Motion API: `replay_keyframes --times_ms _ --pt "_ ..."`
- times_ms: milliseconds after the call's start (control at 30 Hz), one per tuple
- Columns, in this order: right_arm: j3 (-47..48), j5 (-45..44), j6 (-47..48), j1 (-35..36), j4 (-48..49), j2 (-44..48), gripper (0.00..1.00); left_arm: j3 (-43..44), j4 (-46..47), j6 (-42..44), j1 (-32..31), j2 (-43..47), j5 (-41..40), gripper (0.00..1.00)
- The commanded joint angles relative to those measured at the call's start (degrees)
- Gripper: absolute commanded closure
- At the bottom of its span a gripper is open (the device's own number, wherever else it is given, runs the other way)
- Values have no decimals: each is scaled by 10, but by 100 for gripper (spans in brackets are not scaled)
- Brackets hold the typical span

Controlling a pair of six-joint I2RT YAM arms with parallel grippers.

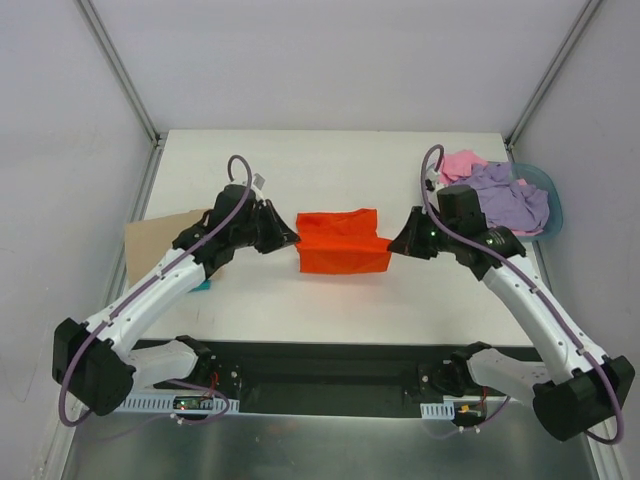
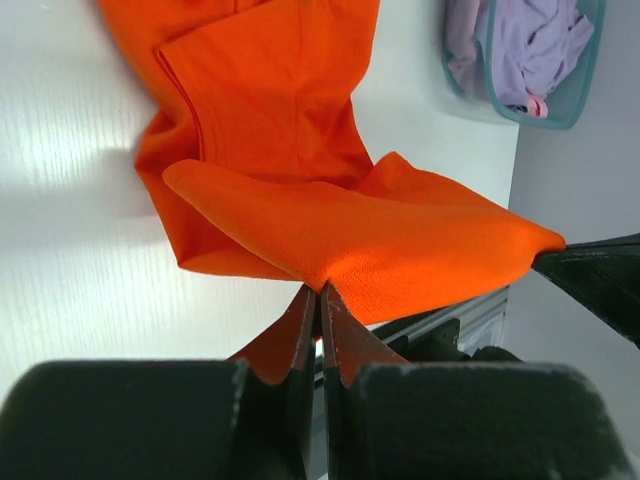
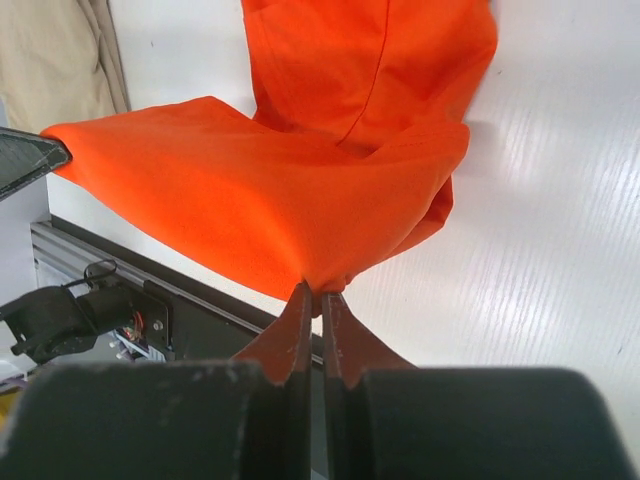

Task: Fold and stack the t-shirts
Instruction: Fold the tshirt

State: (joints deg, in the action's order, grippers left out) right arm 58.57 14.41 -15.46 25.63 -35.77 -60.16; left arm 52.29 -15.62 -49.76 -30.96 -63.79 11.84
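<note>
The orange t-shirt's held edge point(image 1: 343, 243) is stretched straight and runs parallel to its far edge point(image 1: 337, 213). My left gripper carries on moving until the two edges meet, then lets go there.
The orange t-shirt point(image 1: 341, 242) hangs stretched between my two grippers above the middle of the table, its far part lying on the table. My left gripper point(image 1: 294, 240) is shut on its left corner, seen in the left wrist view point(image 2: 320, 288). My right gripper point(image 1: 392, 244) is shut on its right corner, seen in the right wrist view point(image 3: 320, 292). The orange t-shirt fills both wrist views point(image 2: 300, 190) point(image 3: 330, 160). The lilac-purple t-shirt point(image 1: 508, 196) and the pink t-shirt point(image 1: 462, 163) lie crumpled in the blue-grey basin point(image 1: 551, 205) at the far right.
A folded tan cloth point(image 1: 158, 240) lies at the table's left edge, under my left arm. A small teal object point(image 1: 203, 285) sits beside it. The black base rail point(image 1: 330, 375) runs along the near edge. The basin also shows in the left wrist view point(image 2: 580, 95).
</note>
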Motion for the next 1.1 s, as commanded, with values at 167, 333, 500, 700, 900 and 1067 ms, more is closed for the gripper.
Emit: replay_keyframes --times_ms 167,333,500,700,900,1067 --pt "107 76 47 -64 19 -128 100 105 0 43 70 -134 40 100" --pt "174 82 52 -81 30 -220 100 143 0 48 99 -205 77 100" --pt "230 110 43 -109 43 -327 100 198 0 56 127 -286 75 100" --pt "319 142 43 -128 63 -458 100 297 -3 60 143 -407 109 100" --pt "437 110 26 -132 84 -588 100 390 -6 46 166 -519 98 73" --pt "527 110 20 -134 88 -675 53 511 -19 66 172 -596 140 49"
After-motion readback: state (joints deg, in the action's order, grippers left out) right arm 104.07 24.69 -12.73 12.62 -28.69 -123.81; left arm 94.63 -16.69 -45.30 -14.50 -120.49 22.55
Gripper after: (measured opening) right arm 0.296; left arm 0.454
